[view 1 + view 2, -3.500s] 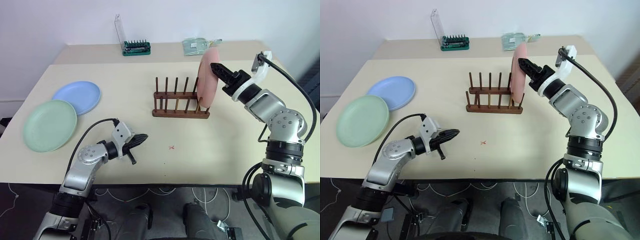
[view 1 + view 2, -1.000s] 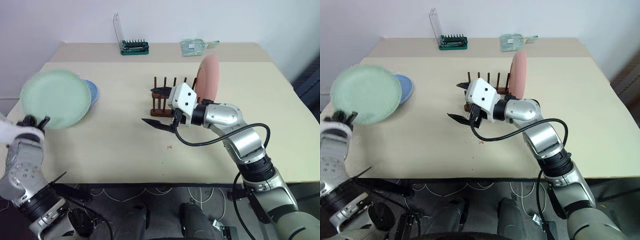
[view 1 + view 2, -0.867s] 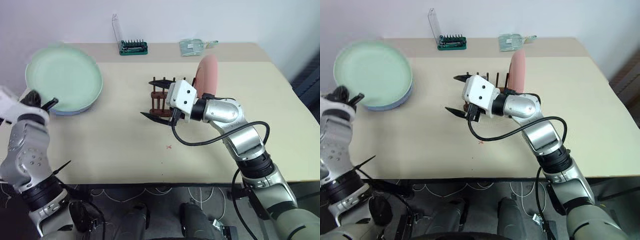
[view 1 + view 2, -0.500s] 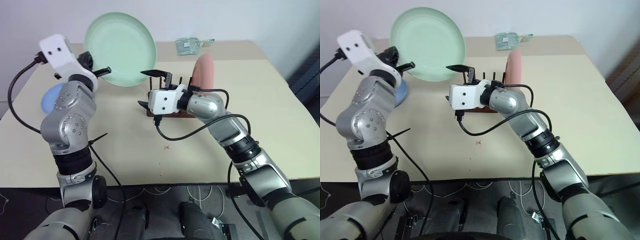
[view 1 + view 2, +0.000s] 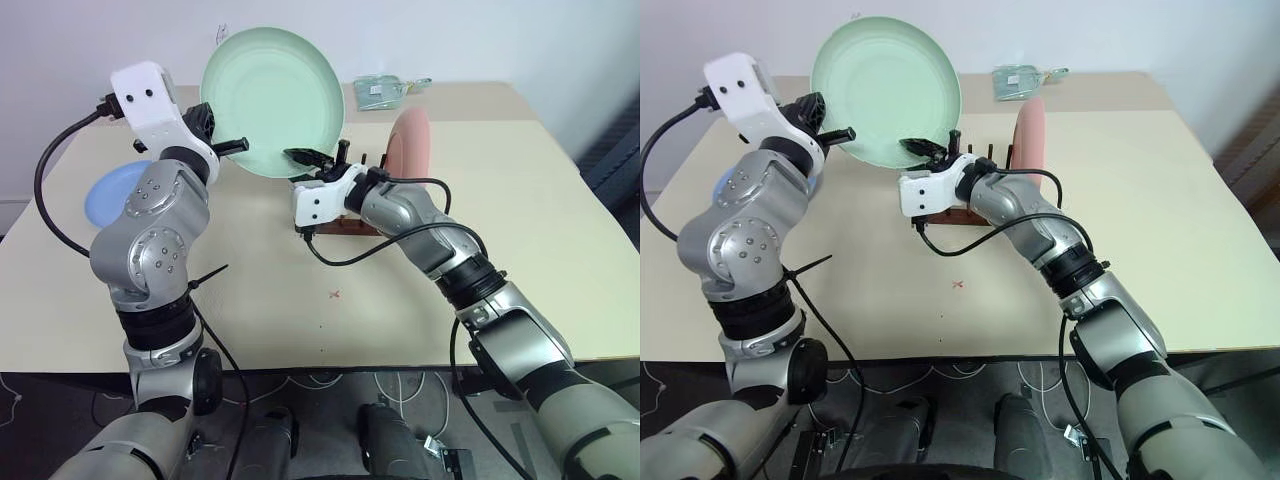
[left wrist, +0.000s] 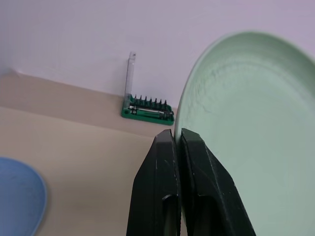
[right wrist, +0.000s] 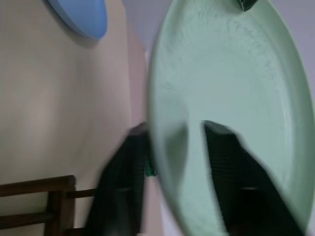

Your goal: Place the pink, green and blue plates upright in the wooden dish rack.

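Next, I take the plate's lower rim with my right gripper and turn the plate edge-on, because my left gripper is holding the green plate crosswise to the rack's slots.
The green plate hangs tilted in the air above the table's back left part, its face toward me. My left gripper is shut on its left rim, seen close in the left wrist view. My right gripper is closing on the lower right rim, one finger on each side. The pink plate stands upright at the right end of the wooden dish rack, which my right gripper partly hides. The blue plate lies flat on the table at the left.
A green tool holder with a clear panel and a clear packet lie at the back of the table. A small red mark lies in front of the rack.
My left gripper swung the green plate up and to the right over the table. My right gripper rolled, reached the plate's lower rim and began to close on it.
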